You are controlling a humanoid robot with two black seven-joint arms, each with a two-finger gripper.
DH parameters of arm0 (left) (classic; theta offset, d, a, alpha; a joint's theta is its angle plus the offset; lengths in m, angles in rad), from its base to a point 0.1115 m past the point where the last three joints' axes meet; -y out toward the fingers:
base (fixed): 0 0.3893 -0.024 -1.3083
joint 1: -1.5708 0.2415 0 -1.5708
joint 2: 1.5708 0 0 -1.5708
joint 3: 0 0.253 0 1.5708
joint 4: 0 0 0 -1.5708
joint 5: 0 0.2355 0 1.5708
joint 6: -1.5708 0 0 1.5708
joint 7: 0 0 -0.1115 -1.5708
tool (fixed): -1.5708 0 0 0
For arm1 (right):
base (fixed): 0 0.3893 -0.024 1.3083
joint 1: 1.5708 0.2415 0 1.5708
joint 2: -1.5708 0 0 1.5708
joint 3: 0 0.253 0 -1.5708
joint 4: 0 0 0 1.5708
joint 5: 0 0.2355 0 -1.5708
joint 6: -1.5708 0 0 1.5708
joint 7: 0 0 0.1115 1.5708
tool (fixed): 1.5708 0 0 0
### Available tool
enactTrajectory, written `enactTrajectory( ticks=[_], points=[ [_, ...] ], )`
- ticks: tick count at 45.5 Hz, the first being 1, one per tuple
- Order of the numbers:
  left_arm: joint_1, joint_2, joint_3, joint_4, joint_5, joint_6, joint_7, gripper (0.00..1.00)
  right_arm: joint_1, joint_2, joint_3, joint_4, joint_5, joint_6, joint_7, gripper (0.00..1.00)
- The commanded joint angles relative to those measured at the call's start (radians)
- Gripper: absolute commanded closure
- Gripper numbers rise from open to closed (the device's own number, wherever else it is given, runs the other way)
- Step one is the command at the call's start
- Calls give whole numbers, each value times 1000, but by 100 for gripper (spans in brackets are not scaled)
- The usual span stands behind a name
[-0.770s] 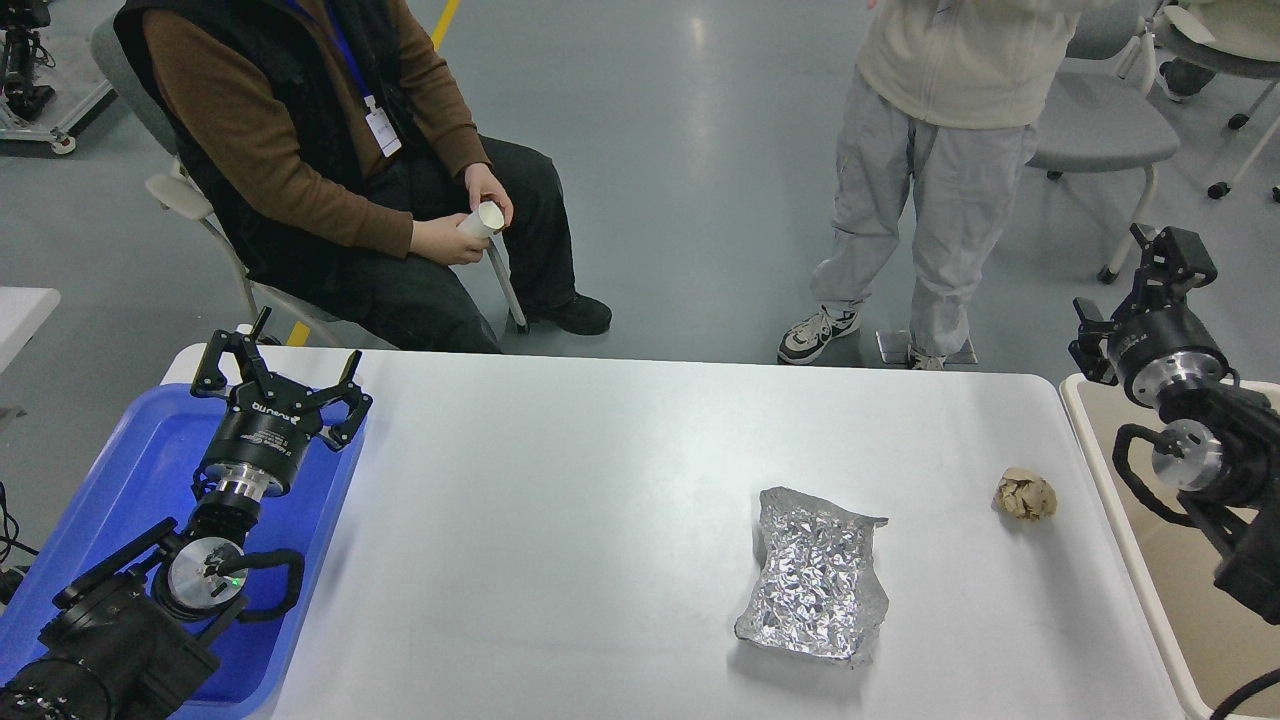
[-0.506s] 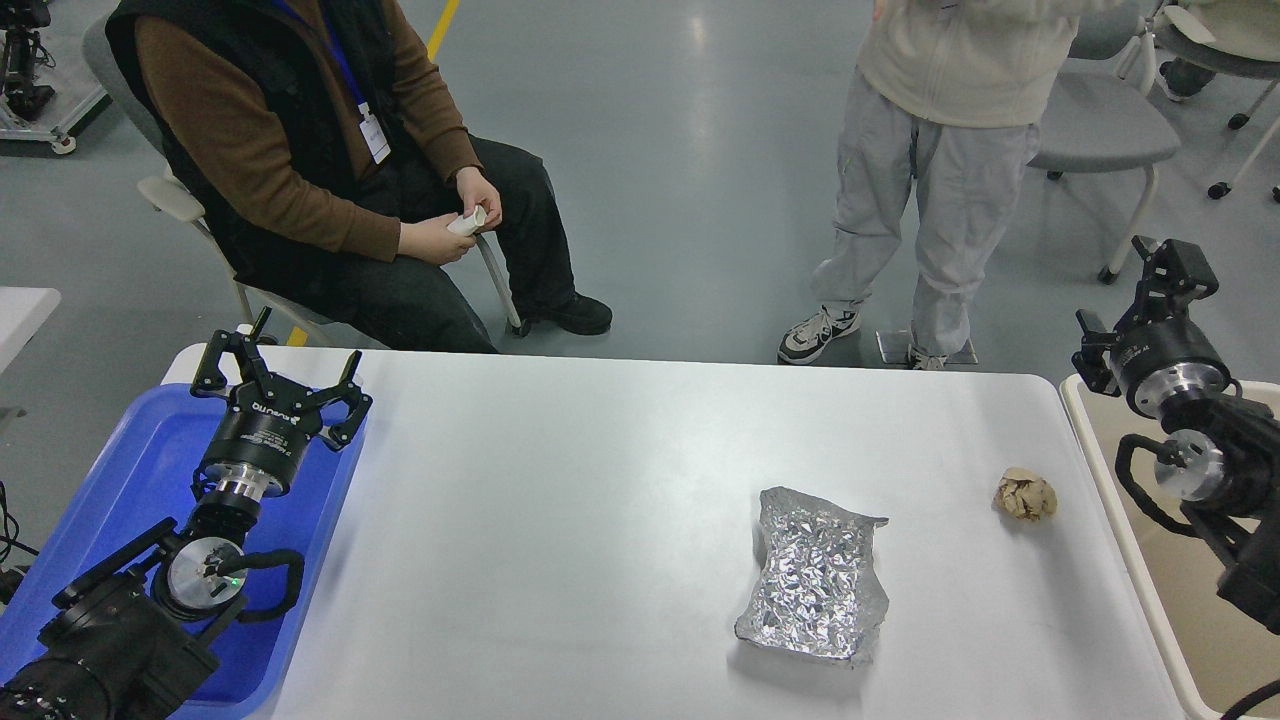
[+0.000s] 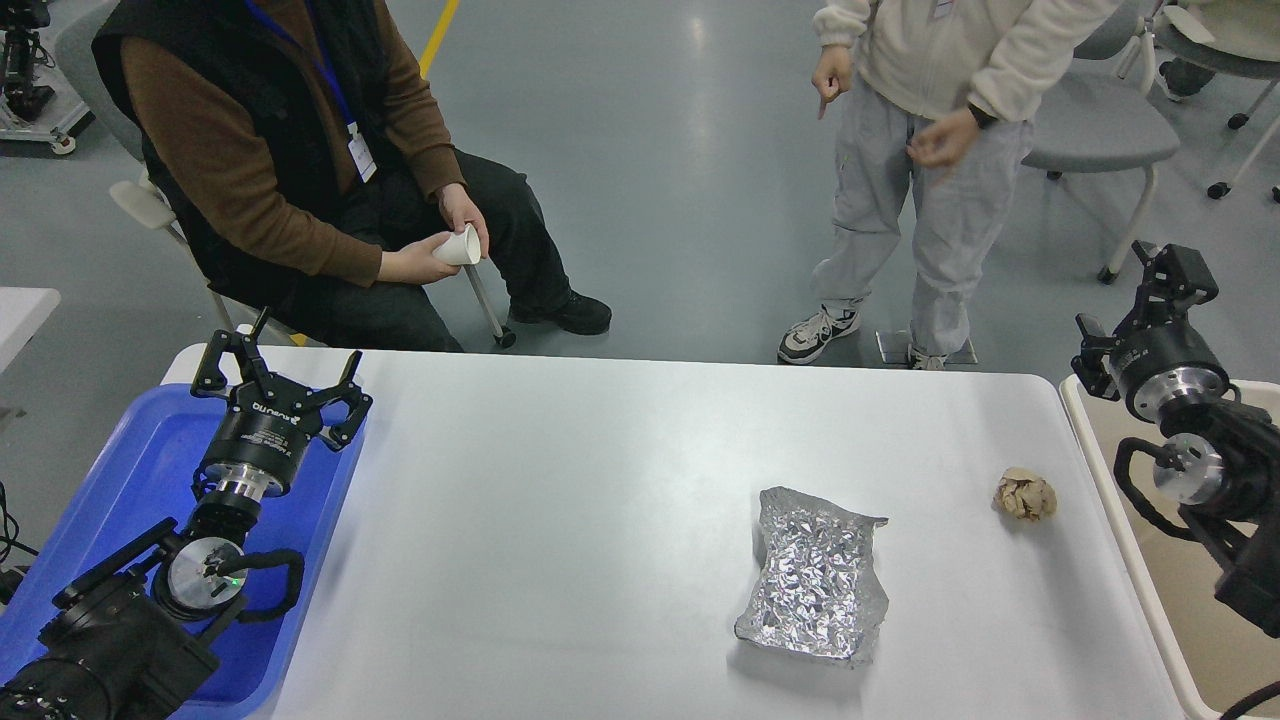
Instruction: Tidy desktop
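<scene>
The silver foil sheet should stay spread wide when the robot lifts it by its edge, because its surface is set in creases and a corner juts stiffly.
The white desktop holds a crumpled silver foil sheet at the front right and a small crumpled brown paper ball near its right edge. My left gripper is open and empty, above the far right corner of the blue tray. My right gripper is open and empty, raised beyond the table's right edge over the far end of the beige bin, up and to the right of the paper ball.
A seated person beyond the table's far left edge holds a white paper cup. A standing person is beyond the far right edge. Grey chairs stand behind.
</scene>
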Motion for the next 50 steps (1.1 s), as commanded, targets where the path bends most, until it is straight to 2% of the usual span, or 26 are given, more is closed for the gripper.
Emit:
enactTrajectory(
  ticks=[1,19,31,45,50],
  points=[
    [0,0,0,0,0,0,0,0,5,-1,5,3,0,1,0,0],
    [0,1,0,0,0,0,0,0,13,-73,-20,26,-4,1,0,0],
    [0,1,0,0,0,0,0,0,30,-174,-78,161,-40,-4,-9,0],
    [0,0,0,0,0,0,0,0,180,-337,-502,350,-473,-12,-12,0],
    [0,1,0,0,0,0,0,0,258,-375,-653,373,-570,-12,-35,0]
  ],
)
